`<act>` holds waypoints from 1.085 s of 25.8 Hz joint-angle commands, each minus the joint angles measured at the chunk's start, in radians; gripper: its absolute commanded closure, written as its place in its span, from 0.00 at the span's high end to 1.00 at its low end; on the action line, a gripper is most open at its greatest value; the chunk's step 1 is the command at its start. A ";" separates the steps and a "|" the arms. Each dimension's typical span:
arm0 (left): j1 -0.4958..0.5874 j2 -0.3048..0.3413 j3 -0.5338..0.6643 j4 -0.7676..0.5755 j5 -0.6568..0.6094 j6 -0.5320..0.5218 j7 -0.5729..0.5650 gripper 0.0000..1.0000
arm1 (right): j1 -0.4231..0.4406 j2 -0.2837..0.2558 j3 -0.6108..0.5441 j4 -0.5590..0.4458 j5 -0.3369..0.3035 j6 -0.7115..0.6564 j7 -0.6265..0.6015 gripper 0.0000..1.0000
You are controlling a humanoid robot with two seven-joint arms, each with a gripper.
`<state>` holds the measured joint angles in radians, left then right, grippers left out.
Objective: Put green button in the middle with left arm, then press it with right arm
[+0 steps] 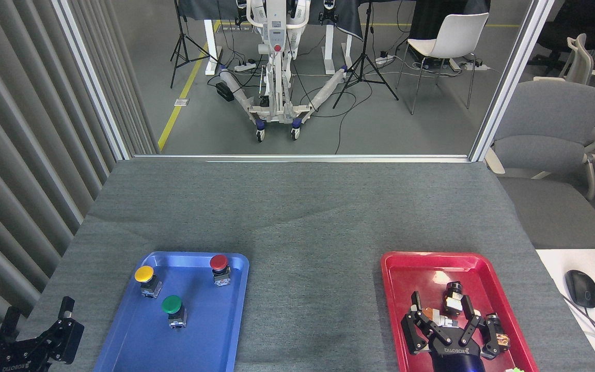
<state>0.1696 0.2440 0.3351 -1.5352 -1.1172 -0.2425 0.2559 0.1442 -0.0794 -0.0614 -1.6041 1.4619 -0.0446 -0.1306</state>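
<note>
I expect the green button [173, 309] to stay standing in the middle when I push it with my right gripper, since it sits upright on its block base [177, 319].
The green button [173, 310] stands upright in the blue tray [209, 341], below a yellow-capped button [146, 279] and a red-capped button [220, 268]. The middle [313, 299], grey woven cloth, lies between the two trays. My left gripper [34, 323] hovers at the bottom left corner, left of the blue tray and well apart from the green button, fingers spread open with nothing held. Low over the red tray [401, 279] at the bottom right, my right gripper [447, 312] has its fingers spread open over small parts lying there.
Small block-like parts [452, 302] lie in the red tray under the right gripper. A ribbed grey wall runs along the left table edge. A white desk with a mouse [581, 289] adjoins the table at the right. Chairs and stands sit beyond the far edge.
</note>
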 commanded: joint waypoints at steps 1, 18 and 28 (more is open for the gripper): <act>-0.002 -0.011 -0.001 0.001 -0.001 -0.014 0.016 0.99 | 0.000 0.001 0.000 0.000 0.000 0.002 0.000 1.00; -0.022 -0.006 -0.010 0.046 -0.003 -0.015 0.006 0.99 | -0.002 0.004 -0.002 0.000 0.000 0.002 0.000 1.00; -0.025 0.001 -0.010 0.041 -0.006 -0.049 0.006 0.99 | 0.005 0.004 0.000 0.000 -0.002 0.002 -0.001 1.00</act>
<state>0.1458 0.2451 0.3262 -1.4941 -1.1226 -0.2797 0.2630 0.1475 -0.0769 -0.0614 -1.6045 1.4608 -0.0426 -0.1269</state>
